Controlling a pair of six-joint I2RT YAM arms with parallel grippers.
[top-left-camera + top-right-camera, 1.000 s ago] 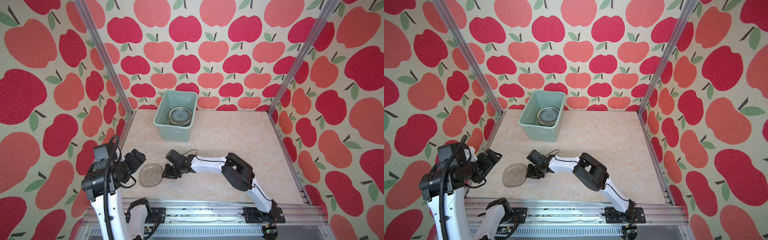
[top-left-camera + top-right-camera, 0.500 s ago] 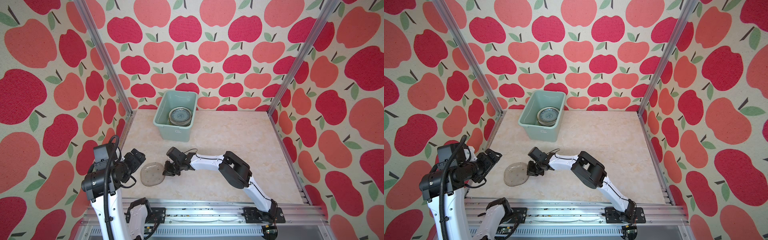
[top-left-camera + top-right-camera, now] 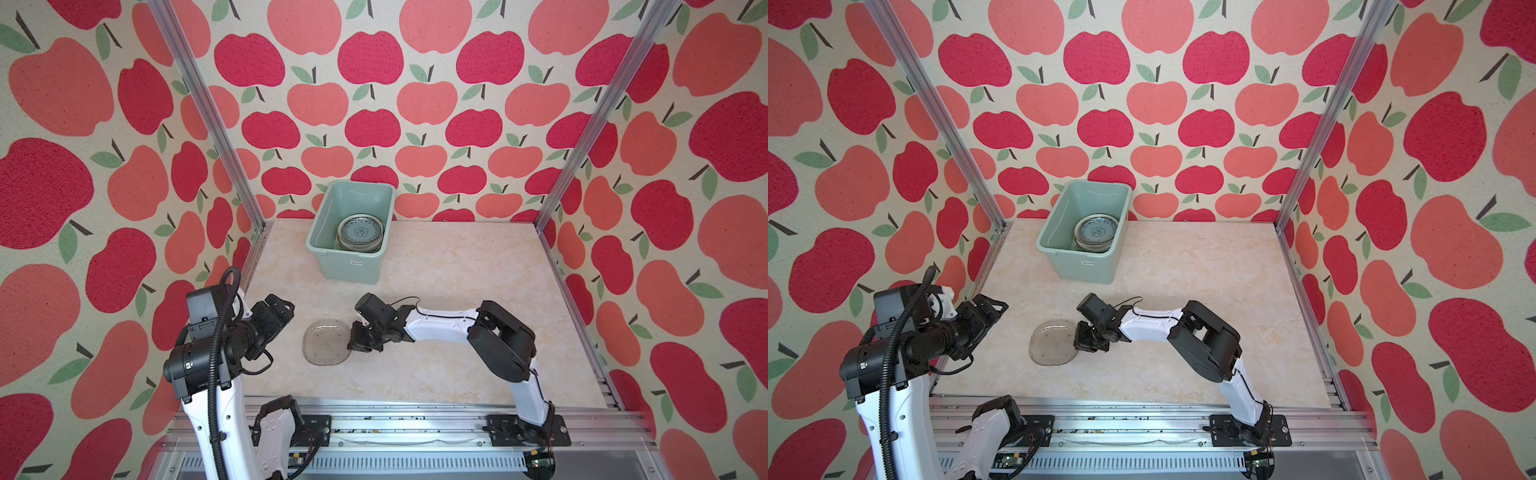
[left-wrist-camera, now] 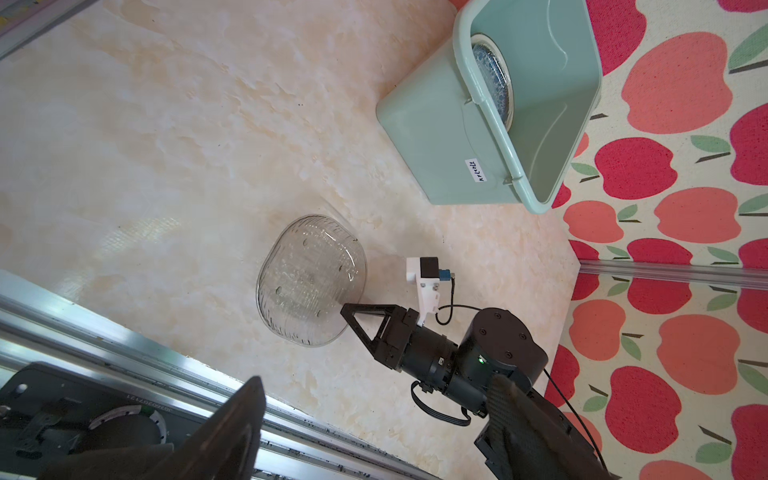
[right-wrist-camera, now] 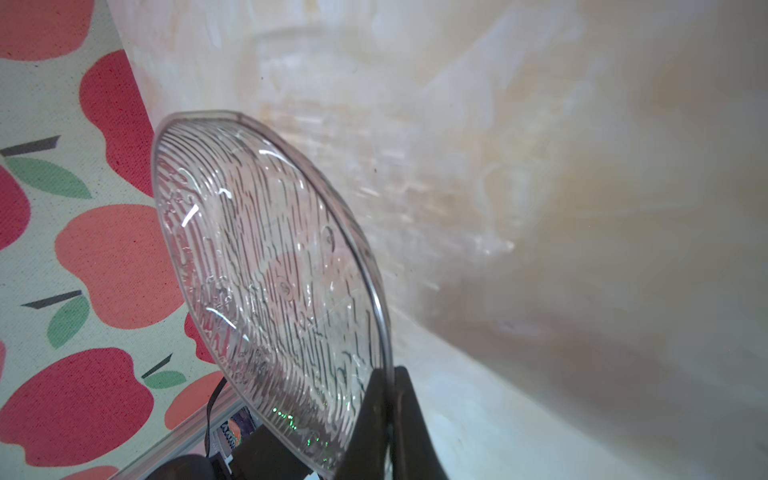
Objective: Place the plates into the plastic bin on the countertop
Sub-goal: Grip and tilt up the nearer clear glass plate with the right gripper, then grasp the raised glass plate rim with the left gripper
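Note:
The bin is on the side of my left gripper, so my right gripper should raise the glass plate and hold its free rim out to my left gripper.
A clear ribbed glass plate is held tilted up off the beige countertop, front centre-left. My right gripper is shut on its right-hand rim, low over the surface. The mint-green plastic bin stands at the back and holds a stack of plates with a blue-patterned one on top. My left gripper hangs open and empty, left of the glass plate.
Apple-patterned walls and aluminium posts close in the left, right and back sides. A metal rail runs along the front edge. The right arm's elbow stands over the front right of the countertop.
My right gripper has shut on the glass plate's rim, and the plate has shifted slightly to the right with it. The left arm has hardly moved.

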